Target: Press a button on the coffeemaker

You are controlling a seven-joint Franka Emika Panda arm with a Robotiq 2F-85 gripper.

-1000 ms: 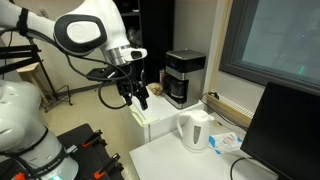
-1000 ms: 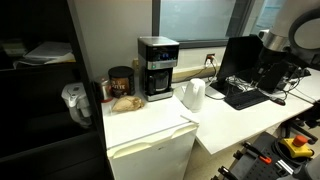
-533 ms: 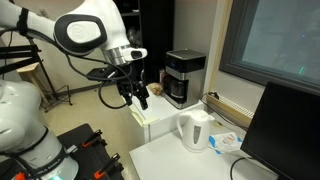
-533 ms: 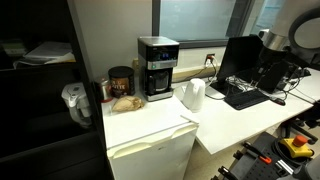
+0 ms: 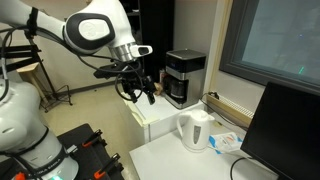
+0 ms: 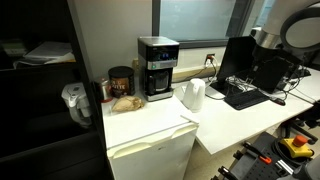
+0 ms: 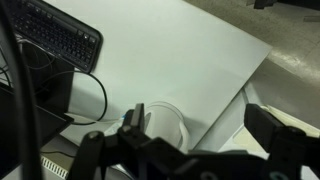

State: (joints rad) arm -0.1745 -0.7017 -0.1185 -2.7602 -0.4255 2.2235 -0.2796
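A silver band runs across the coffeemaker's front above the dark carafe, but I expect to find the display on the dark panel above it, not on the band itself.
The coffeemaker is a black boxy machine with a silver top band and a dark carafe; it stands at the back of a white mini fridge top in both exterior views. My gripper hangs in the air in front of and left of it, well apart, fingers open and empty. In the wrist view the open fingers frame the white kettle below; the coffeemaker is out of that view.
A white electric kettle stands on the white desk. A monitor, keyboard and cables lie on the desk. A dark jar and bagged food sit beside the coffeemaker.
The arm has swung slightly toward the coffeemaker and the gripper has moved a little up and right. Nothing else has moved.
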